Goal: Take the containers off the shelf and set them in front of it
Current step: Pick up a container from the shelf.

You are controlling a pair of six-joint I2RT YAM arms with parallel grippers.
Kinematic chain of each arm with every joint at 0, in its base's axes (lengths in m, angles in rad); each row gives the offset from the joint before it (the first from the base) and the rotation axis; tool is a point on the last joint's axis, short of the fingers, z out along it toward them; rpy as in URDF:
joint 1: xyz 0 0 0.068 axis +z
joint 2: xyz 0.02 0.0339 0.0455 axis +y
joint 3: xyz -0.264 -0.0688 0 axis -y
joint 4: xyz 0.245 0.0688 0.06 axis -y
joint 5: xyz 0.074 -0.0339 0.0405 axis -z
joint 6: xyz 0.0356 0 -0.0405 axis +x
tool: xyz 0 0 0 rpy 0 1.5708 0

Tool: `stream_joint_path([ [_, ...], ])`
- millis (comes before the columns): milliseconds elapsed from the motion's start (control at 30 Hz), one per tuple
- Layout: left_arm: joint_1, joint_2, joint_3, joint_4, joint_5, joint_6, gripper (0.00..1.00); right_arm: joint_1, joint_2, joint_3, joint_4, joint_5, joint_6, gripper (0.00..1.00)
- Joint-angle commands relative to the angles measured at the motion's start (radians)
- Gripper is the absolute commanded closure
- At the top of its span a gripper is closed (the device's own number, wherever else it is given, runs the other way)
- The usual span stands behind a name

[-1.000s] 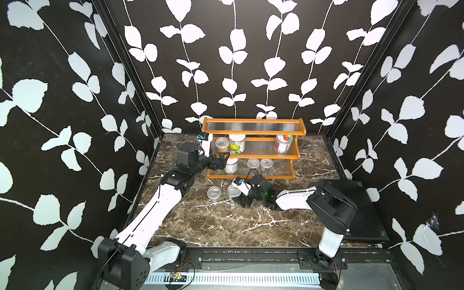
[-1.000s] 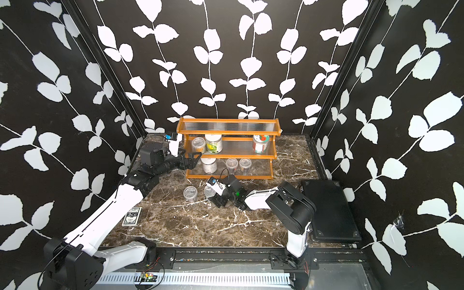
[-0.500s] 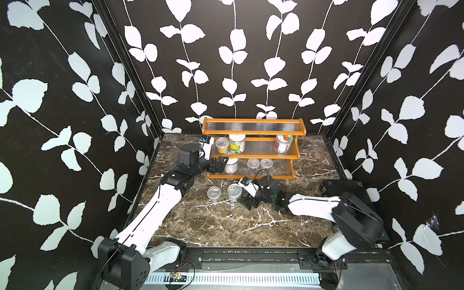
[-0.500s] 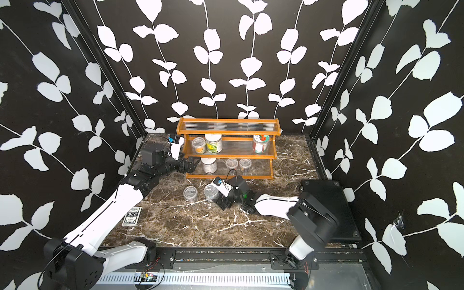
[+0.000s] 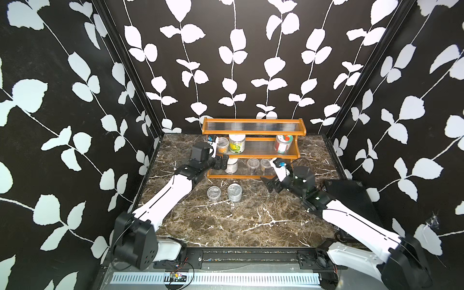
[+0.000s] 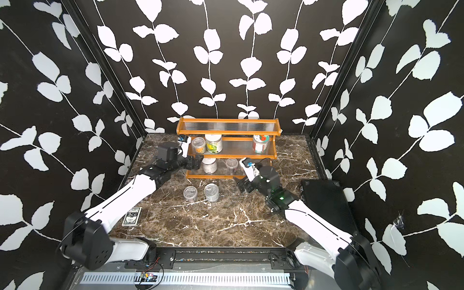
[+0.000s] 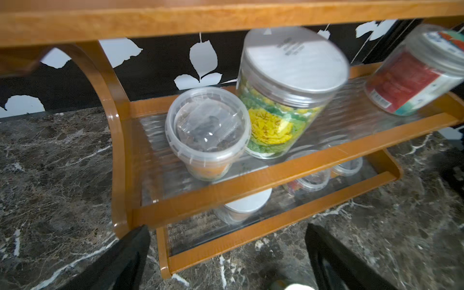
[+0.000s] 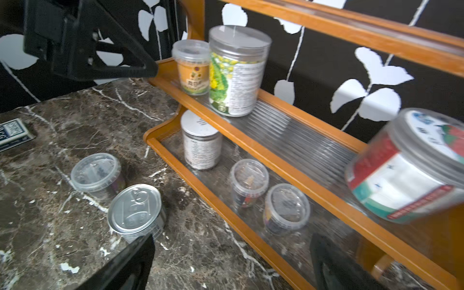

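Observation:
My right gripper should back away first, because it hovers near the free spot (image 5: 255, 194) beside the silver tin can. My left gripper will then put the orange-label tub (image 5: 222, 145) there.
The shelf (image 5: 253, 150) stands at the back of the marble table. Its middle tier holds an orange-label tub (image 5: 222, 145), a yellow-green jar (image 7: 281, 100) and a strawberry-lid jar (image 8: 411, 170). On the bottom tier are a white-lid jar (image 8: 200, 143) and two clear cups (image 8: 248, 183) (image 8: 286, 208). A silver tin can (image 5: 234, 192) and a clear cup (image 5: 214, 193) stand on the table in front. My left gripper (image 5: 222, 162) is open and empty at the shelf's left end. My right gripper (image 5: 270, 184) is open and empty before the bottom tier, right of the can.
A flat black-and-white card box (image 6: 132, 216) lies at the table's left. A black pad (image 5: 349, 200) covers the right edge beside my right arm. The shelf's top tier (image 5: 252, 125) is bare. Patterned walls close in on three sides.
My right gripper has opened wide and drawn away rightward from the tin can, which stays standing on the table. The left gripper has come down a little.

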Motion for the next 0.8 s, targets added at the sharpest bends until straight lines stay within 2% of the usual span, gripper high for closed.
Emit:
stream_joint_path([
  [0, -0.006, 0.041, 0.052, 0.100, -0.073, 0.020, 0.01, -0.060, -0.053, 0.014, -0.067, 0.031, 0.009, 0.00],
  [367, -0.007, 0.160, 0.104, 0.221, -0.098, 0.037, 0.03, -0.158, -0.099, 0.059, -0.100, 0.021, -0.006, 0.00],
  [633, -0.006, 0.230, 0.167, 0.215, -0.078, 0.061, 0.06, -0.192, -0.102, 0.088, -0.118, 0.007, -0.016, 0.00],
  [767, -0.006, 0.246, 0.179, 0.199, -0.077, 0.073, 0.12, -0.200, -0.107, 0.091, -0.124, 0.009, -0.022, 0.00],
])
